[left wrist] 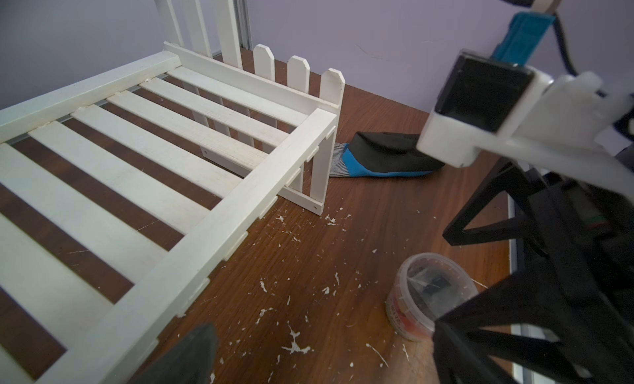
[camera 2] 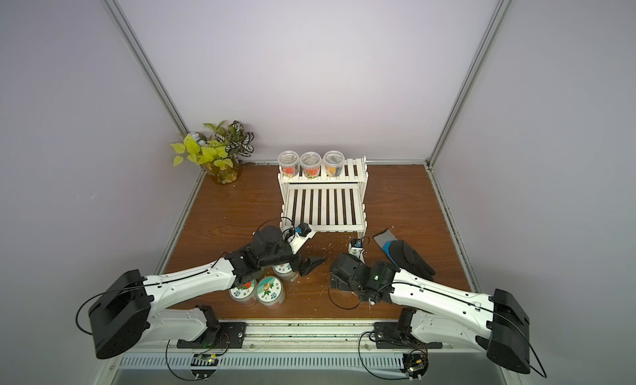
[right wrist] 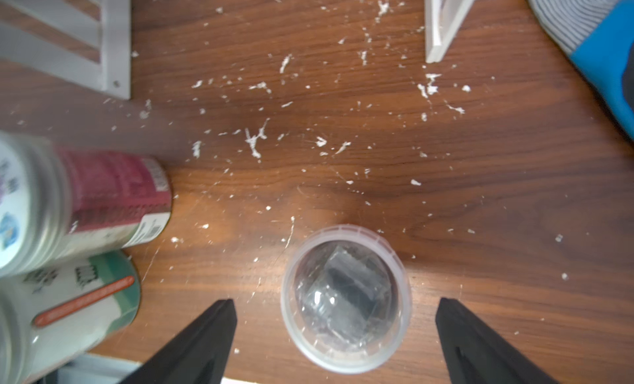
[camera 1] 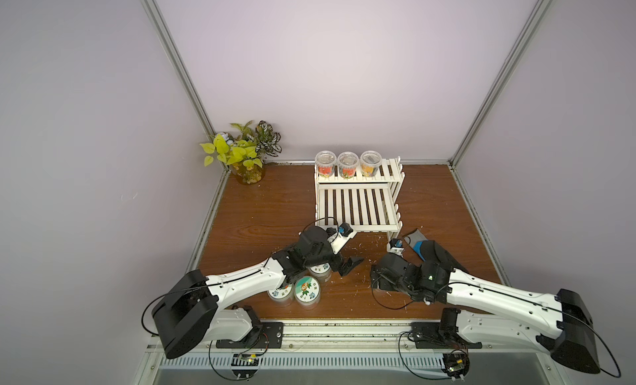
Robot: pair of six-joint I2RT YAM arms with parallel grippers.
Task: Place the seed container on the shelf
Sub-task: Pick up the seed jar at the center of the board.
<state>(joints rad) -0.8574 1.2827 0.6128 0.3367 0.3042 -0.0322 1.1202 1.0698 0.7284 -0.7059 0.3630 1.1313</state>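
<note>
The seed container (right wrist: 347, 298) is just at the ends of my right gripper's open fingers, so next I need to reach farther around its body (left wrist: 405, 316) and close them before I lift it to the shelf.
The seed container (right wrist: 346, 298) is a clear lidded tub standing upright on the wooden table. My right gripper (right wrist: 339, 344) points down over it, open, with a black finger on each side of the tub and a gap at both. In the left wrist view the seed container (left wrist: 429, 296) shows a red label, partly behind black fingers. Both top views hide it under the right wrist. The shelf (camera 1: 358, 207) (camera 2: 323, 207), white and slatted, stands behind, its lower tier bare. My left gripper (camera 1: 351, 265) hovers open and empty just in front of the shelf's front left corner.
Three clear tubs (camera 1: 347, 163) stand in a row on the shelf's upper tier. Three printed-lid cans (camera 1: 306, 292) cluster under the left arm. A black and blue glove (camera 1: 426, 249) lies right of the shelf. A potted plant (camera 1: 241, 152) fills the back left corner. White flecks litter the table.
</note>
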